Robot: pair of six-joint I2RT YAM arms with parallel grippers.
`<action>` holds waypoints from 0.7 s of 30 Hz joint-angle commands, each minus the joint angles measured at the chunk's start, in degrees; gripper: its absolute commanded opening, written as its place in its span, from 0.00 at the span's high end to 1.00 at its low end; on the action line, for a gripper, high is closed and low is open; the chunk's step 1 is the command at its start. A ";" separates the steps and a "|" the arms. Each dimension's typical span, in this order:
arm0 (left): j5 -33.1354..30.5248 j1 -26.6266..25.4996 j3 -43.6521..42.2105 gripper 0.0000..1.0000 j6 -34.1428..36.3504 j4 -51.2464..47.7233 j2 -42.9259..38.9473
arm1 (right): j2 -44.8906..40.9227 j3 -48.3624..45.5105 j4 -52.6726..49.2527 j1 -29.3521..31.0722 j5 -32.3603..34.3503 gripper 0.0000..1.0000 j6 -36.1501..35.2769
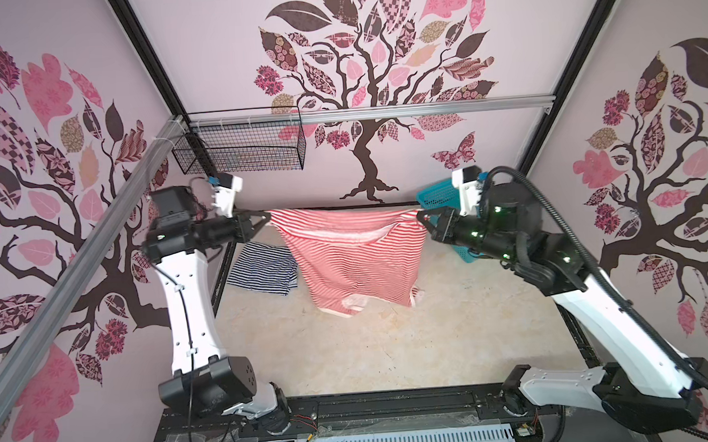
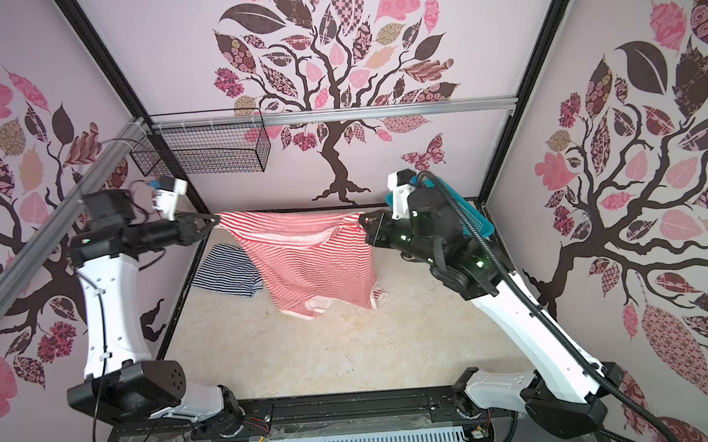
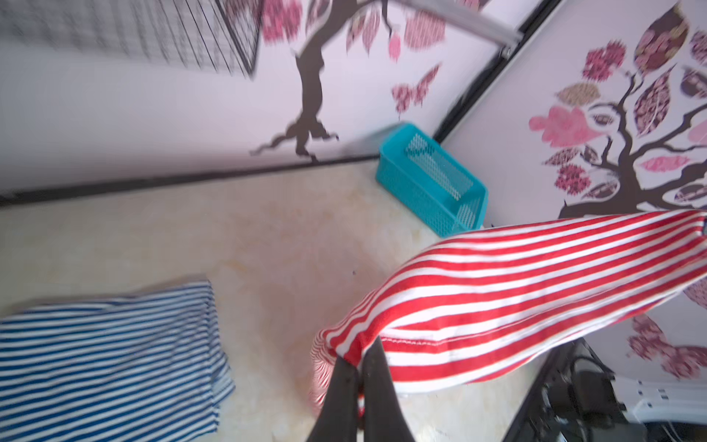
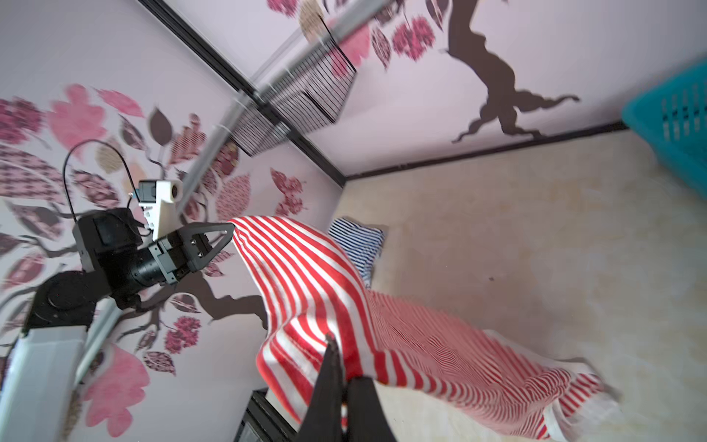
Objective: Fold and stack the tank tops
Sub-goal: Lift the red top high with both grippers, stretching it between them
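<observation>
The red-and-white tank top's lower end [image 1: 356, 303] is bunched up against the table, so both of the robot's grippers should swing the hem [image 1: 342, 212] up high before pulling it back toward the robot's base to lie flat.
The red-and-white tank top [image 1: 354, 259] [image 2: 317, 265] hangs in the air, stretched between both grippers, its pale-edged lower end touching the table. My left gripper [image 1: 265, 215] [image 2: 215, 218] is shut on one upper corner; in the left wrist view the dark fingers [image 3: 377, 367] pinch the striped hem [image 3: 478, 302]. My right gripper [image 1: 421, 217] [image 2: 361, 219] is shut on the other corner, seen in the right wrist view [image 4: 346, 367] with cloth [image 4: 306, 291] draped over it. The navy-and-white tank top [image 1: 263, 268] [image 2: 228, 270] [image 3: 103, 359] [image 4: 357, 241] lies folded on the table at the back left.
A teal mesh basket [image 1: 436, 195] [image 2: 475, 220] [image 3: 432, 180] [image 4: 673, 114] stands at the back right corner, partly behind the right arm. A black wire basket [image 1: 240, 147] [image 2: 207, 148] hangs on the back wall at the left. Beige table surface [image 1: 392, 344] spreads in front.
</observation>
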 commanded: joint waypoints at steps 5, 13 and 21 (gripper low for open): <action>5.97 7.18 16.67 1.00 -0.92 -15.19 -4.22 | -3.50 15.69 -10.11 -0.01 2.51 1.00 -2.88; 0.30 7.31 6.03 1.00 -3.16 -7.60 -23.31 | -10.80 10.31 -7.99 -0.03 -5.12 1.00 0.76; 6.33 7.32 0.00 1.00 -12.05 -0.40 -23.82 | -10.71 8.50 -10.91 0.00 -0.49 1.00 0.25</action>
